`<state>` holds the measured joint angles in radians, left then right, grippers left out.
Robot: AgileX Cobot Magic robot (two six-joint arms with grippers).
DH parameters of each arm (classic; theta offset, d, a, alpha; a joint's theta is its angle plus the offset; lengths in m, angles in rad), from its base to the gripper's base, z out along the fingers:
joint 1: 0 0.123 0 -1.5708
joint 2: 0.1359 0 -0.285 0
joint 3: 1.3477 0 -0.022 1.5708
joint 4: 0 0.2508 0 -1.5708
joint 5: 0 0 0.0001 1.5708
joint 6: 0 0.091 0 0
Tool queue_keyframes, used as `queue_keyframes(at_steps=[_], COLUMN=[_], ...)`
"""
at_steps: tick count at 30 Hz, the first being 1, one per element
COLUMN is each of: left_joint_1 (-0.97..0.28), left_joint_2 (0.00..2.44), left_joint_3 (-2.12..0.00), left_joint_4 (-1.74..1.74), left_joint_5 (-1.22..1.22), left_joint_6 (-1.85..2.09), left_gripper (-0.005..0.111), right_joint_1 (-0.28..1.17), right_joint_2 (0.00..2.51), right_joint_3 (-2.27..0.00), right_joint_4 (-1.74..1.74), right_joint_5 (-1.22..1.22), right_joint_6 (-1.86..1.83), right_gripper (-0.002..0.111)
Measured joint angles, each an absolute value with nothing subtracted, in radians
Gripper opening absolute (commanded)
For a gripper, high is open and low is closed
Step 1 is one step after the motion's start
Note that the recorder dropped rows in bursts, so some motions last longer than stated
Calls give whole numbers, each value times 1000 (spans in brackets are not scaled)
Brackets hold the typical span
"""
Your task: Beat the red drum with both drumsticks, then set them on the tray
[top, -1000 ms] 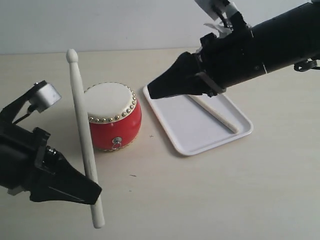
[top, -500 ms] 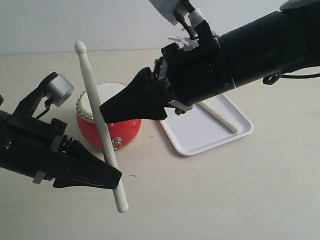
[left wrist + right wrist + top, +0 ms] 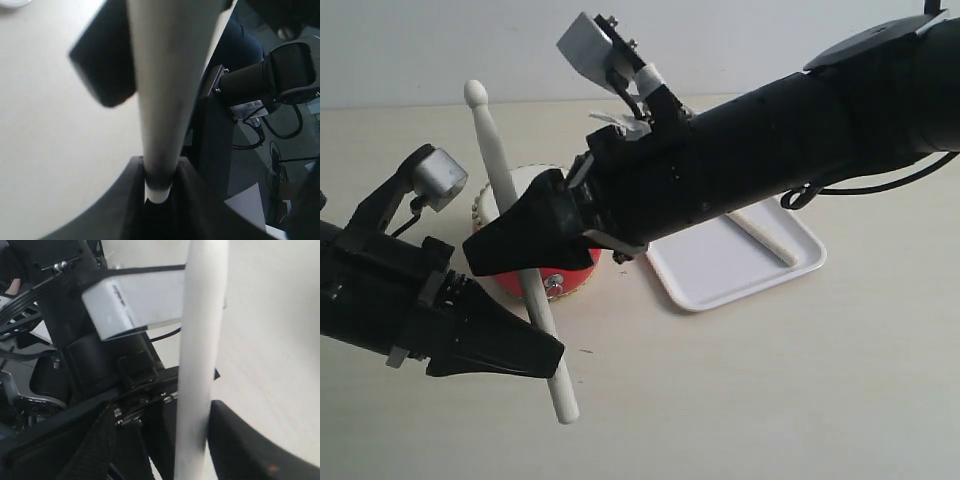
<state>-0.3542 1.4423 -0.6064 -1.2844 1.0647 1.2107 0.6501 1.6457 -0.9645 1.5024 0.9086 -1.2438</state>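
The white tray [image 3: 702, 266] is far from the drumstick in the robot's left gripper, so the right gripper should close on that drumstick's middle [image 3: 533, 290] before the left gripper opens.
The red drum [image 3: 572, 276] stands left of the white tray [image 3: 712, 268], mostly hidden behind my right arm. One drumstick [image 3: 762, 234] lies in the tray. My left gripper [image 3: 548, 352] is shut on the other drumstick [image 3: 495, 160] near its butt end, holding it steeply tilted with the bead tip up in front of the drum. The left wrist view shows this stick [image 3: 165, 100] pinched in the left gripper [image 3: 159, 176]. My right gripper [image 3: 488, 256] has reached across the drum and is open around the same stick [image 3: 200, 365]. The right gripper [image 3: 162, 432] has one finger against it and a wide gap on the other side.
The pale table top [image 3: 770, 390] stretches bare in front of the tray and drum. My right arm [image 3: 800, 130] spans diagonally over the drum and the tray's far part. A white wall [image 3: 440, 50] bounds the table at the back.
My right arm swung left from over the tray, across the drum, onto the stick the left gripper holds, and its jaws widened. The left gripper shifted right with its stick, then held still.
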Motion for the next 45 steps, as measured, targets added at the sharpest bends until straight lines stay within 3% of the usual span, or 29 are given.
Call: queue_keyframes(at_steps=[11,13,17,18,23,25,30,33,40,45], left_joint_1=[-354,-354,-354,-354,-354,-354,-354,-354,-354,-354], left_joint_2=[1442,1442,1442,1442,1442,1442,1412,1384,1294,1222], left_joint_3=[-606,-606,-606,-606,-606,-606,-606,-606,-606,-606], left_joint_4=[-1286,-1288,-1288,-1290,-1302,-1311,-1315,-1314,-1273,-1234], left_joint_5=[1080,1080,1081,1081,1084,1085,1086,1086,1114,1114], left_joint_6=[1218,1220,1220,1220,1220,1221,1221,1219,1201,1194], left_gripper=[0,0,1,5,63,65,61,54,0,0], right_joint_1=[650,650,650,650,650,650,587,513,389,387], right_joint_2=[1654,1654,1654,1654,1654,1649,1634,1634,1696,1838], right_joint_3=[-965,-965,-965,-965,-965,-965,-984,-1026,-1234,-1458], right_joint_4=[1491,1470,1463,1465,1465,1463,1408,1288,648,341], right_joint_5=[862,862,867,872,859,821,744,699,753,1012], right_joint_6=[-1244,-1244,-1242,-1238,-1223,-1221,-1167,-1069,-605,-423], right_gripper=[48,40,0,0,0,0,0,0,0,0])
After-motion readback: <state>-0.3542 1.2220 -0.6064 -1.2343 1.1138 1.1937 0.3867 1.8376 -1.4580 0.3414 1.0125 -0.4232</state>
